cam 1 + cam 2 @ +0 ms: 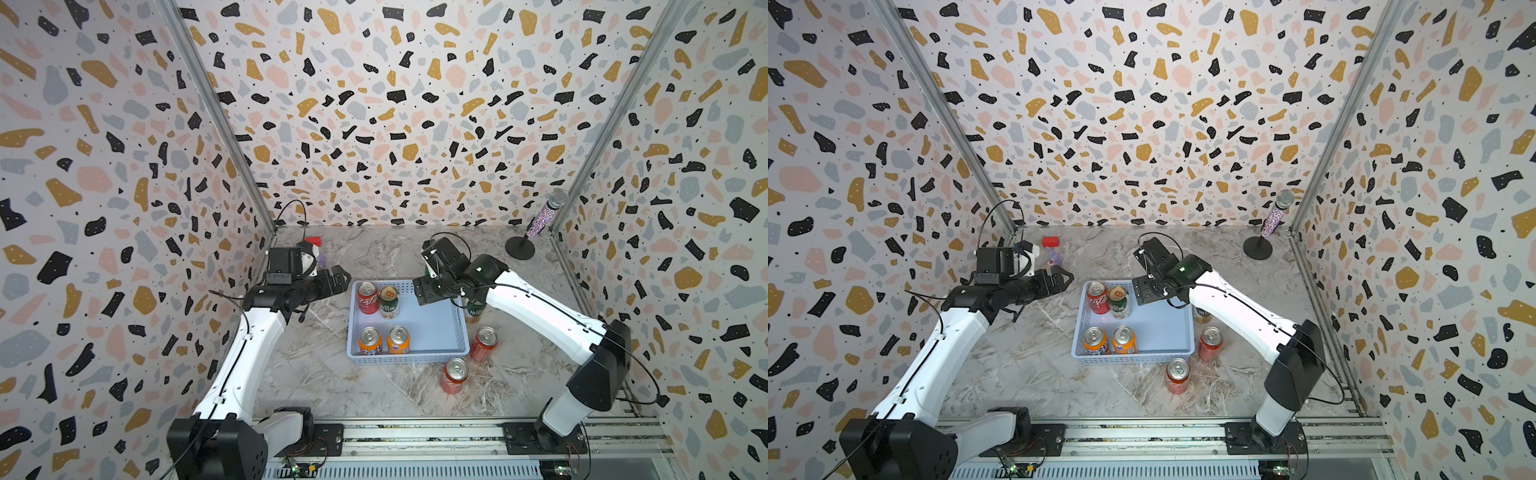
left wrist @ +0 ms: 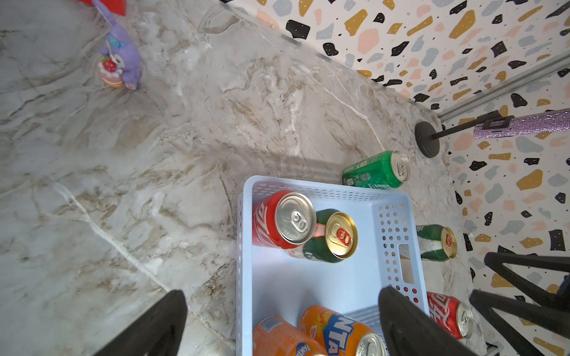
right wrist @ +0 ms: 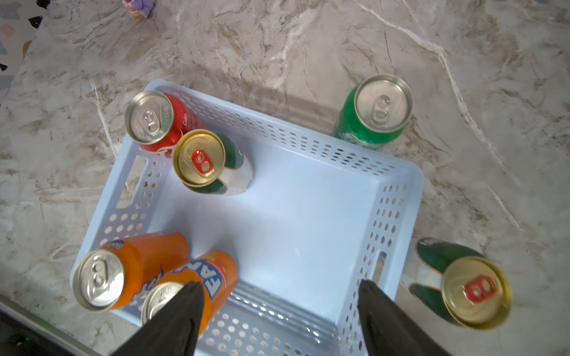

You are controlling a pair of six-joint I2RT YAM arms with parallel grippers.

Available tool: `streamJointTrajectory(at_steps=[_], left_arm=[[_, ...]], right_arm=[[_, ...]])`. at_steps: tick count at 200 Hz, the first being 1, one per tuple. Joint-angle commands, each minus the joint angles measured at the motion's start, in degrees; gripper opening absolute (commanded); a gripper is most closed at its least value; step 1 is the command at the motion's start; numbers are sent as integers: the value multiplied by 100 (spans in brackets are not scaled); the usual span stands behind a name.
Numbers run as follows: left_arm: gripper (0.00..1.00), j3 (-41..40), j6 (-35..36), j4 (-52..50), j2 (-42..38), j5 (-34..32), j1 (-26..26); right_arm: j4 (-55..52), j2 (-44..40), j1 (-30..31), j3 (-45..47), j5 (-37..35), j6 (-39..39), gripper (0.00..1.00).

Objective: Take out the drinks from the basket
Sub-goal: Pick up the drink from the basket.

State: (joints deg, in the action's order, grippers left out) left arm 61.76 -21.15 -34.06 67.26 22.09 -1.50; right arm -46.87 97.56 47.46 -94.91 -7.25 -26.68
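The dark green can (image 1: 389,302) is crowding the red can (image 1: 367,298), so my right gripper should lift the dark green can out first, and then my left gripper should reach in.
The light-blue basket (image 1: 432,328) (image 1: 1158,326) holds a red can (image 1: 368,297), a dark green gold-topped can (image 1: 389,301) and two orange cans (image 1: 370,340) (image 1: 398,340). Outside it stand two red cans (image 1: 484,343) (image 1: 455,376), a second dark green can (image 3: 462,283) and a bright green can (image 3: 373,114), which my right arm hides in both top views. My right gripper (image 3: 279,283) hangs open over the basket's bare right half, holding nothing. My left gripper (image 2: 281,291) is open and raised near the basket's far left corner (image 1: 336,276).
A glittery microphone on a black stand (image 1: 536,224) is in the back right corner. A purple toy figure (image 2: 120,61) and a red block (image 1: 1050,241) sit at the back left. Patterned walls close three sides, and a metal rail (image 1: 415,436) runs along the front.
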Motion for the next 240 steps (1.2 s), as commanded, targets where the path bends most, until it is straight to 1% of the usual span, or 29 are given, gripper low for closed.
streamJointTrajectory(at_steps=[1, 35, 58, 78, 131, 163, 205, 240], left_arm=[[100, -76, -144, 311, 15, 126, 60], [100, -103, -170, 313, 15, 129, 88], [100, -129, -190, 313, 14, 154, 97], [100, -123, -201, 313, 45, 233, 101], [100, -129, -214, 319, 111, 331, 110], [100, -124, -214, 330, 125, 331, 114], [100, -146, -206, 330, 103, 305, 115], [100, -147, -214, 341, 146, 374, 115]], right_arm=[[-116, 471, -18, -623, 304, 134, 82], [-252, 1379, -5, -1547, 936, 184, 79], [-263, 1712, 63, -1887, 1249, 317, 79], [-292, 1948, 105, -2091, 1311, 392, 81], [-461, 2428, 136, -2490, 1239, 520, 84], [-769, 2801, 209, -2868, 1080, 654, 84], [-785, 3046, 228, -2919, 798, 745, 85], [-668, 3232, 224, -2982, 914, 741, 85]])
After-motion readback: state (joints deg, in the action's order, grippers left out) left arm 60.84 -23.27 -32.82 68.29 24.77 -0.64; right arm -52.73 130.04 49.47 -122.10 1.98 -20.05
